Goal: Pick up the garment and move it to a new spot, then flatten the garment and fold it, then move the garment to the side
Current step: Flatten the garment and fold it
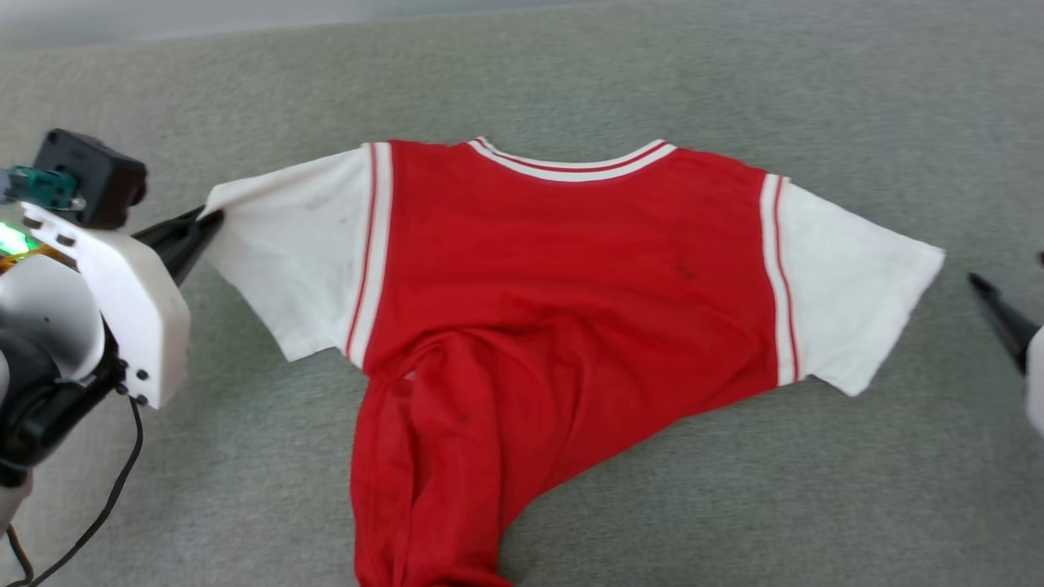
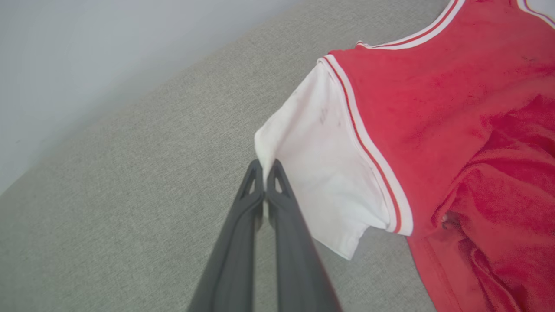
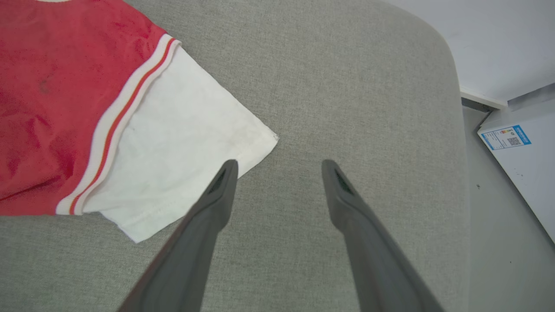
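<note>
The red folds (image 1: 460, 367) of the garment lie loose. So its bunched lower part (image 1: 431, 489) should fall open and straighten out when I lift the garment by both white sleeves.
The garment (image 1: 571, 269) is a red jersey with white sleeves and red-and-white striped trim, lying spread on the grey fabric surface (image 1: 571, 73). Its lower part is bunched and folded toward the near edge. My left gripper (image 1: 208, 218) is shut on the far corner of the left white sleeve (image 2: 321, 173); the left gripper (image 2: 265, 167) pinches the cuff between its two dark fingers. My right gripper (image 3: 279, 167) stands open just off the right sleeve's (image 3: 182, 151) outer corner, one finger over the cuff edge. At the head view's right edge a dark fingertip (image 1: 991, 297) of it shows.
The grey surface ends in a rounded edge (image 3: 451, 86) to the right. Beyond it are pale floor and a white box with a blue label (image 3: 505, 138). A pale wall (image 2: 86, 52) lies past the surface's far side. A black cable (image 1: 106, 505) hangs from my left arm.
</note>
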`<state>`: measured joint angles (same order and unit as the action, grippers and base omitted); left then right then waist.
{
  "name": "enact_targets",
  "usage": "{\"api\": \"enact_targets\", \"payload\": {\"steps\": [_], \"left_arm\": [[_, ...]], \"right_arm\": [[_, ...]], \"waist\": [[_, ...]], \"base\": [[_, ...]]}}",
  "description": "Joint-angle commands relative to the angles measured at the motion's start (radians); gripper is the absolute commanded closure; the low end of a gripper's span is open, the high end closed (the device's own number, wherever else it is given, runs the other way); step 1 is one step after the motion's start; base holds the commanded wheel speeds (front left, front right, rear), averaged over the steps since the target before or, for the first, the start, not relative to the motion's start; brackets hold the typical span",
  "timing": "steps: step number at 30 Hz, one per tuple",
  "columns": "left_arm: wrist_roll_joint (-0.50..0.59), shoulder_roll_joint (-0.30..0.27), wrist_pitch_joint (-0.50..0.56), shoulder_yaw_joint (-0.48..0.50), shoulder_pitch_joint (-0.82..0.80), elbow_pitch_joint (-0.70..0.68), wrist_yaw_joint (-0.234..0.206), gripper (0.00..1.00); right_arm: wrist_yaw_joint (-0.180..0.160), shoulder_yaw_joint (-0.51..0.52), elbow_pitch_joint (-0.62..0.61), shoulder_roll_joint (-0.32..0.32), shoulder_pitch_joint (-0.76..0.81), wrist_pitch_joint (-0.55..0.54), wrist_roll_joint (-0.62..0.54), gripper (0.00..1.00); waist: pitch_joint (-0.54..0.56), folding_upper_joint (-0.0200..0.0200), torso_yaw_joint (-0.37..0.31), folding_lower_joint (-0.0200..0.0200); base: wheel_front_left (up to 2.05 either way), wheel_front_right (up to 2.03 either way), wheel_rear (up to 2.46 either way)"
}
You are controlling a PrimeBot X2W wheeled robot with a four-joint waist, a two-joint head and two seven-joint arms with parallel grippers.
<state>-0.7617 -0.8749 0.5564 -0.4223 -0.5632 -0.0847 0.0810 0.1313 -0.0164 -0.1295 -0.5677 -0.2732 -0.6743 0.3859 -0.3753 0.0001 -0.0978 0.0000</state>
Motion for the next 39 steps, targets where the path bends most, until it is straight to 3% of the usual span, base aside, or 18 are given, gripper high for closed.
{"api": "enact_targets", "payload": {"steps": [1, 6, 13, 18, 19, 20, 21, 28, 39], "left_arm": [[0.011, -0.011, -0.004, 0.0, 0.014, -0.057, -0.014, 1.0], [0.024, -0.008, 0.003, -0.007, 0.03, -0.208, -0.04, 1.0], [0.045, 0.011, 0.019, -0.03, 0.031, -0.342, -0.065, 1.0], [0.057, 0.03, 0.024, -0.052, 0.021, -0.375, -0.069, 1.0], [0.059, 0.033, 0.025, -0.057, 0.022, -0.376, -0.069, 1.0], [0.06, 0.036, 0.024, -0.061, 0.023, -0.376, -0.07, 1.0], [0.061, 0.04, 0.022, -0.063, 0.025, -0.374, -0.07, 1.0], [0.061, 0.054, -0.015, -0.056, 0.052, -0.341, -0.087, 1.0], [0.039, 0.051, -0.131, 0.036, 0.134, -0.314, -0.162, 1.0]], "right_arm": [[-0.001, 0.01, 0.022, -0.024, -0.043, -0.083, 0.036, 0.0], [-0.001, 0.012, 0.073, -0.074, -0.113, -0.242, 0.073, 0.0], [-0.001, -0.019, 0.165, -0.063, -0.163, -0.3, 0.04, 0.0], [-0.001, -0.069, 0.224, -0.039, -0.147, -0.284, 0.021, 0.0], [-0.001, -0.082, 0.238, -0.042, -0.138, -0.281, 0.015, 0.19], [-0.001, -0.09, 0.25, -0.043, -0.129, -0.274, 0.012, 0.93], [-0.001, -0.095, 0.258, -0.042, -0.123, -0.268, 0.012, 1.0], [-0.001, -0.083, 0.26, -0.062, -0.133, -0.201, 0.026, 1.0], [-0.001, -0.058, 0.148, -0.118, -0.232, -0.031, 0.076, 1.0]], "waist": [[-0.021, -0.0001, 0.032, 0.0], [-0.066, -0.0001, 0.088, 0.0], [-0.123, -0.0001, 0.15, 0.0], [-0.136, -0.0001, 0.176, 0.0], [-0.137, -0.0001, 0.179, 0.0], [-0.136, -0.0001, 0.182, 0.0], [-0.134, -0.0001, 0.183, 0.0], [-0.091, -0.0001, 0.171, 0.0], [0.113, -0.0001, 0.113, 0.0]], "base": [[0.0, 0.0, 0.0], [0.0, 0.0, 0.0], [0.0, 0.0, 0.0], [0.0, 0.0, 0.0], [0.0, 0.0, 0.0], [0.0, 0.0, 0.0], [0.0, 0.0, 0.0], [0.0, 0.0, 0.0], [0.0, 0.0, 0.0]]}}
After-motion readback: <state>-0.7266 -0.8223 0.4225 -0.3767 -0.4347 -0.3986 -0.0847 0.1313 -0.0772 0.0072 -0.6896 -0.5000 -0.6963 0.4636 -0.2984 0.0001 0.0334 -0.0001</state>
